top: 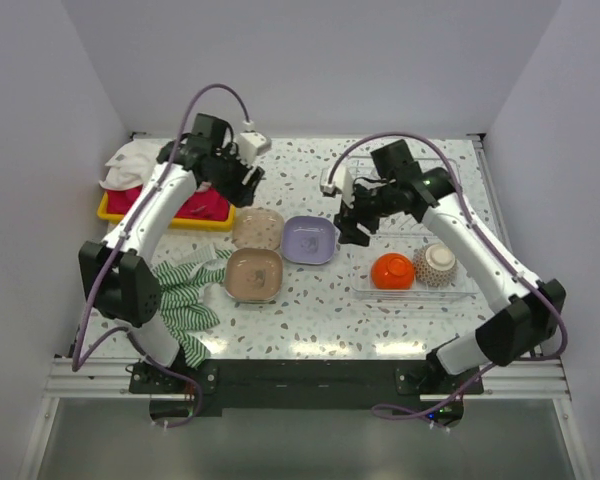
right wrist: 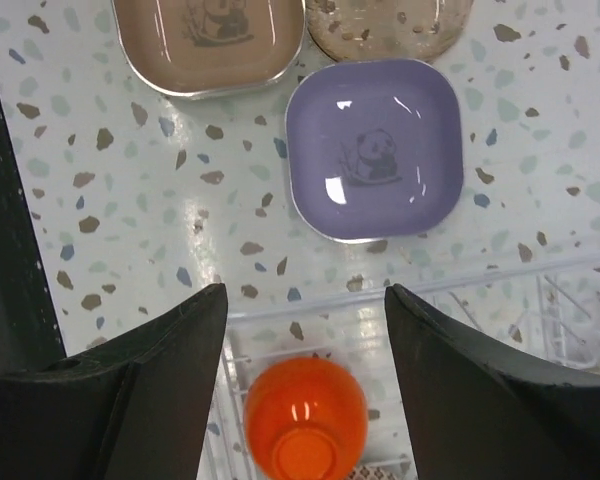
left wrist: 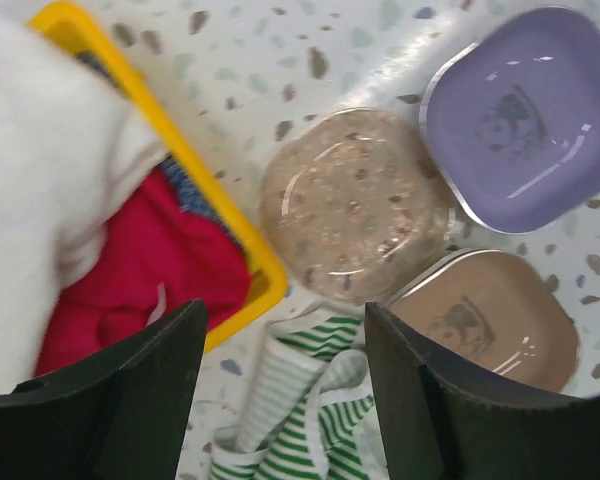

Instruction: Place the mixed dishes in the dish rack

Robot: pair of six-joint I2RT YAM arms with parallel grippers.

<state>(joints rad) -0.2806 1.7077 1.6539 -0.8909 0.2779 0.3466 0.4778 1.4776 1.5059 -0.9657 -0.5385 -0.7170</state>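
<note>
My right gripper is blocking the lilac plate from the dish rack, so it should back away and my left gripper should load the lilac plate (top: 308, 241).
Three plates lie together mid-table: a lilac square plate (top: 309, 240) (right wrist: 375, 150) (left wrist: 520, 115), a see-through tan plate (top: 258, 228) (left wrist: 352, 205) and a brown plate (top: 253, 275) (left wrist: 485, 315) (right wrist: 210, 40). The dish rack (top: 420, 293) (right wrist: 570, 300) stands at the right and holds an upturned orange bowl (top: 392, 271) (right wrist: 305, 420) and a speckled bowl (top: 439, 262). My left gripper (top: 244, 178) (left wrist: 285, 310) hovers open and empty above the tan plate's far-left edge. My right gripper (top: 352, 228) (right wrist: 306, 292) hangs open and empty over the rack's left rim, between the lilac plate and the orange bowl.
A yellow tray (top: 170, 215) (left wrist: 250, 250) with red and white towels sits at the back left. A green striped cloth (top: 185, 295) (left wrist: 300, 410) lies left of the brown plate, touching it. White walls close in the table on three sides.
</note>
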